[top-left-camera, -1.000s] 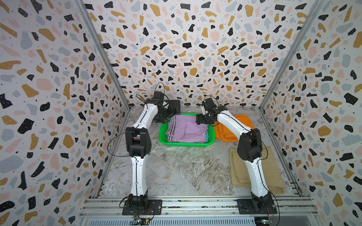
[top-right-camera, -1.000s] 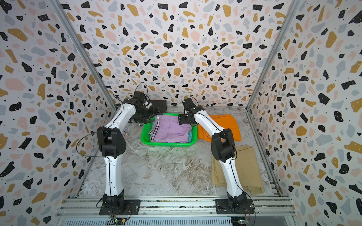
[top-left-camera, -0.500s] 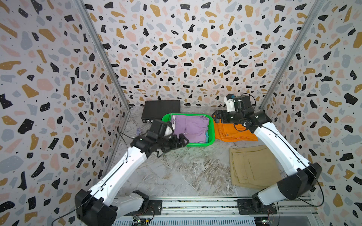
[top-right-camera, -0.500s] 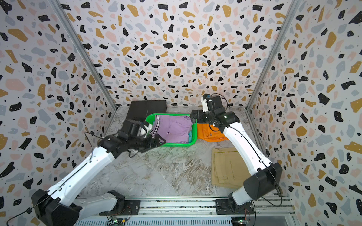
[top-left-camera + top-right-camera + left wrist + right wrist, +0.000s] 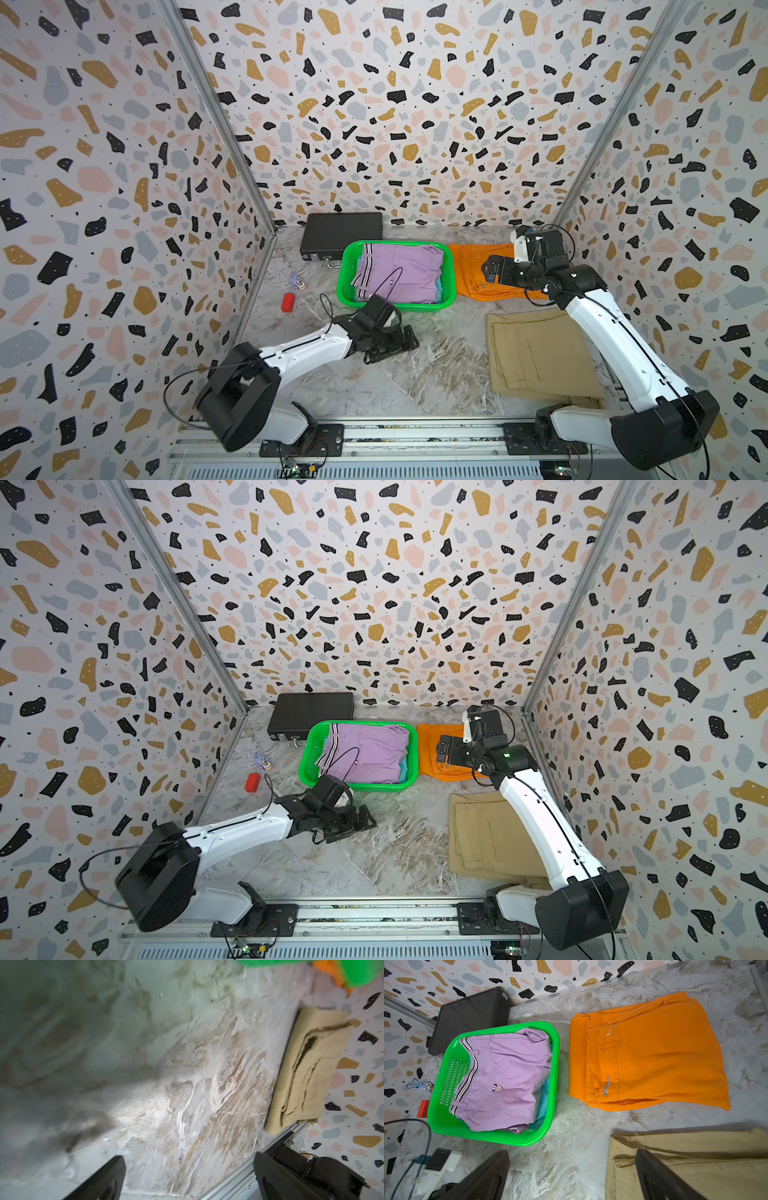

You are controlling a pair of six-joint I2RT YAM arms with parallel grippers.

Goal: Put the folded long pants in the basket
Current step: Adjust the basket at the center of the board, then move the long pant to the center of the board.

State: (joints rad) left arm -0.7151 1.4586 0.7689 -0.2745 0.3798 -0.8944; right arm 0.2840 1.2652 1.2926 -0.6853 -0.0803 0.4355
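Clear marble stretches from my open left gripper to the khaki pants' folded edge. I should keep moving toward that edge until my fingers are on both sides of it, then close them.
The green basket stands at the back middle of the table. In it lie the lilac folded long pants, with a cyan pair's edge showing under them. Orange pants lie flat to its right, and khaki pants lie nearer the front. My right gripper hangs open and empty above the orange pants. My left gripper is open and empty, low over the marble in front of the basket.
A flat black case lies behind the basket on its left. A red block and a small toy figure sit by the left wall. Patterned walls close in three sides, and a metal rail runs along the front.
Both grippers have left the basket. The left arm has drawn back to the table in front of it, and the right arm has swung right to over the orange pants.
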